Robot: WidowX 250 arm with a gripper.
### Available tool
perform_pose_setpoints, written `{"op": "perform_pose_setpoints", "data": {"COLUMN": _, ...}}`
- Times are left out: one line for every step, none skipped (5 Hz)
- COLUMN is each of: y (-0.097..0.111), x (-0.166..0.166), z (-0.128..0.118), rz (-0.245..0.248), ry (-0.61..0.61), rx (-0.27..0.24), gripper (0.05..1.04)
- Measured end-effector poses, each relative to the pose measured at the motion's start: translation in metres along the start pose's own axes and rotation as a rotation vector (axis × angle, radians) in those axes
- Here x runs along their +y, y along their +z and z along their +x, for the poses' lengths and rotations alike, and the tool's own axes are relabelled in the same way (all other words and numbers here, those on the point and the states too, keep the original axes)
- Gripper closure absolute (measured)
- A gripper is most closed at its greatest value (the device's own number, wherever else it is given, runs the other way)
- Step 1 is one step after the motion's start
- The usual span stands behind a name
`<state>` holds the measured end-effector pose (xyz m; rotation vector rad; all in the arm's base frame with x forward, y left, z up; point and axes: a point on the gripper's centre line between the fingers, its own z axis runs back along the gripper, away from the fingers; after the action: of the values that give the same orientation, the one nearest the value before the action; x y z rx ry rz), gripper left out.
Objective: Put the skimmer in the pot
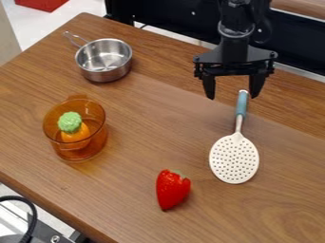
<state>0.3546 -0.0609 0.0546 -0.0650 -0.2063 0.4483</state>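
My gripper will lower the skimmer in, and its teal handle will stick out past the pot's rim, because the skimmer is longer than the silver pot is wide.
My gripper (232, 95) hangs open near the table's back edge at the upper right, its two fingers apart with nothing held between them. Just below it is the skimmer (234, 158), lying flat with its teal handle's end by the right finger and its white perforated head toward the front. A small silver metal pot (105, 59) with a thin handle stands upright at the upper left. At the left stands a see-through orange pot (95, 111), which holds an orange toy vegetable with a green top (75, 131).
A red strawberry-like toy (172, 189) lies at the front middle, left of the skimmer's head. The wooden table (146, 118) has its front edge running across the lower left, in front of the orange pot. A black cable (32, 213) curves at the lower left, beyond the table.
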Motion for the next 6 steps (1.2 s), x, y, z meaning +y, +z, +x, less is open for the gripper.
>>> {"op": "perform_pose_setpoints", "data": {"y": -0.011, "x": 0.004, "z": -0.007, "rz": 0.023, "ry": 0.0, "rx": 0.039, "gripper": 0.083}}
{"op": "perform_pose_setpoints", "data": {"y": -0.02, "x": 0.004, "z": -0.018, "rz": 0.027, "ry": -0.023, "rx": 0.109, "gripper": 0.083}}
{"op": "perform_pose_setpoints", "data": {"y": -0.023, "x": 0.0, "z": -0.021, "rz": 0.017, "ry": -0.032, "rx": 0.109, "gripper": 0.083}}
{"op": "perform_pose_setpoints", "data": {"y": -0.028, "x": -0.006, "z": -0.027, "rz": -0.001, "ry": -0.03, "rx": 0.09, "gripper": 0.083}}
{"op": "perform_pose_setpoints", "data": {"y": -0.039, "x": -0.013, "z": -0.036, "rz": 0.031, "ry": -0.038, "rx": 0.097, "gripper": 0.083}}
{"op": "perform_pose_setpoints", "data": {"y": -0.046, "x": -0.018, "z": -0.033, "rz": 0.053, "ry": -0.032, "rx": 0.073, "gripper": 0.083}}
